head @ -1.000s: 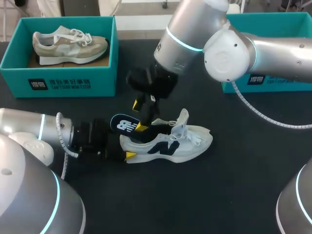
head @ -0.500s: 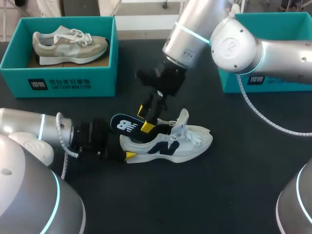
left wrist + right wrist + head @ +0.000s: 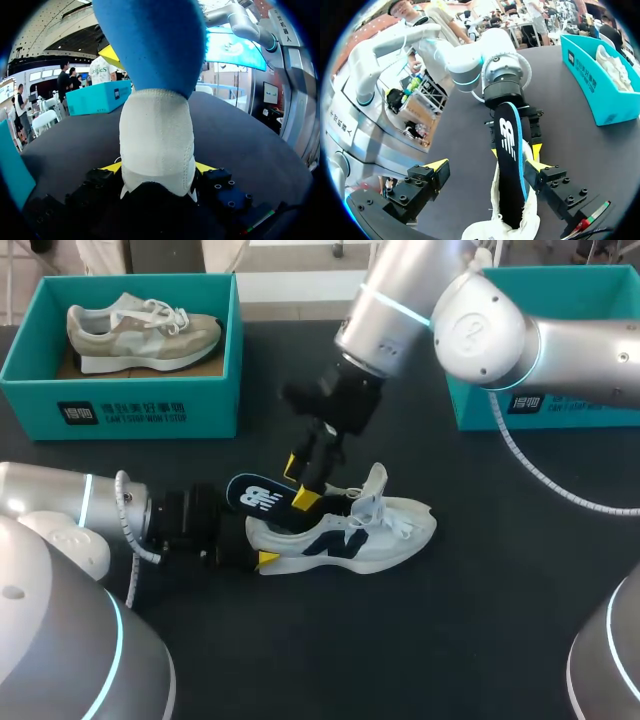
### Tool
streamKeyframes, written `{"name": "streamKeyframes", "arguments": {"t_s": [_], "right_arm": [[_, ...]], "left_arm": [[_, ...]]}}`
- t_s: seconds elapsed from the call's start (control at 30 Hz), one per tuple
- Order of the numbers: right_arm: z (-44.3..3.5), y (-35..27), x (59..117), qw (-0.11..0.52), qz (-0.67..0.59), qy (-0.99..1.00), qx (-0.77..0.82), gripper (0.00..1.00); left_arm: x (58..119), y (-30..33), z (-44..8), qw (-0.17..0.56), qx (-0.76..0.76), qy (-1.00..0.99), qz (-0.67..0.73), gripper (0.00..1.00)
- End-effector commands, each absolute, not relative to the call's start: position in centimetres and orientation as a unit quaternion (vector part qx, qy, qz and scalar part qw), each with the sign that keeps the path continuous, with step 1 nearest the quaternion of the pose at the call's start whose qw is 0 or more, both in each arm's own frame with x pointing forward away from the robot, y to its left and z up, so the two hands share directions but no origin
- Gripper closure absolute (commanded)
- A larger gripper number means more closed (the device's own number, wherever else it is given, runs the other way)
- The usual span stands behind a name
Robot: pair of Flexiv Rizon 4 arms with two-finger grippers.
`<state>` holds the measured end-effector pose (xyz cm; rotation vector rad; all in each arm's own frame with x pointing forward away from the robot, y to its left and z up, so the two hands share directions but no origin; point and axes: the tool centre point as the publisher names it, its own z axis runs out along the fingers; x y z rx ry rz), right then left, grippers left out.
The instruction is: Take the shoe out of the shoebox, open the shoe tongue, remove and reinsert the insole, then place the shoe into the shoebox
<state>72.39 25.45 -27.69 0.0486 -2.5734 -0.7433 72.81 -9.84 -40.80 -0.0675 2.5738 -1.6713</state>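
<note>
The dark blue insole's end point(image 3: 239, 486) sticks up at a slant above the shoe's heel opening, so I expect the insole point(image 3: 264, 499) to slide out in one piece and hold its shape when the robot pulls.
A white shoe point(image 3: 345, 535) stands upright on the black table, heel toward my left arm. My left gripper point(image 3: 262, 558) is shut on the heel; in the left wrist view both yellow tips press the white heel point(image 3: 157, 145). A dark blue insole point(image 3: 257, 496) sticks up out of the heel opening point(image 3: 150, 45). My right gripper point(image 3: 297, 483) hangs open over the shoe's opening. In the right wrist view the insole point(image 3: 509, 160) stands between the spread fingers of the right gripper point(image 3: 487, 164), close to one fingertip point(image 3: 537, 164) and not clamped.
A teal shoebox point(image 3: 140, 405) at the back left holds a beige shoe point(image 3: 140, 330). A second teal shoebox point(image 3: 560, 405) stands at the back right behind my right arm. Bare black table lies in front of the white shoe.
My right arm has swung its wrist up and to the right, and its fingers have spread a little wider by the insole. The shoe, insole and left gripper have stayed put.
</note>
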Motion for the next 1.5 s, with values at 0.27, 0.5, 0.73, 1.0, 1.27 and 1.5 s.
{"name": "streamKeyframes", "arguments": {"t_s": [0.27,0.5,0.73,1.0,1.27,1.5], "right_arm": [[-30.8,26.2,73.5,0.248,-0.293,-0.923,0.024,0.27],[-31.4,27.2,73.2,0.259,-0.301,-0.917,0.033,0.51],[-32.6,28.2,72.6,0.274,-0.309,-0.91,0.04,0.51],[-34.0,29.1,72.5,0.292,-0.318,-0.901,0.047,0.55],[-33.6,29.1,72.1,0.31,-0.312,-0.896,0.059,1.0],[-32.6,28.9,72.1,0.331,-0.307,-0.888,0.082,1.0]], "left_arm": [[72.7,-9.9,-41.2,0.037,-0.022,0.838,-0.544,1.0],[72.7,-9.9,-41.2,0.037,-0.022,0.838,-0.544,1.0],[72.7,-9.9,-41.2,0.037,-0.022,0.838,-0.544,1.0],[72.7,-9.9,-41.2,0.037,-0.022,0.838,-0.544,1.0],[72.7,-9.9,-41.2,0.037,-0.022,0.838,-0.544,1.0],[72.7,-9.9,-41.2,0.037,-0.022,0.838,-0.544,1.0]]}}
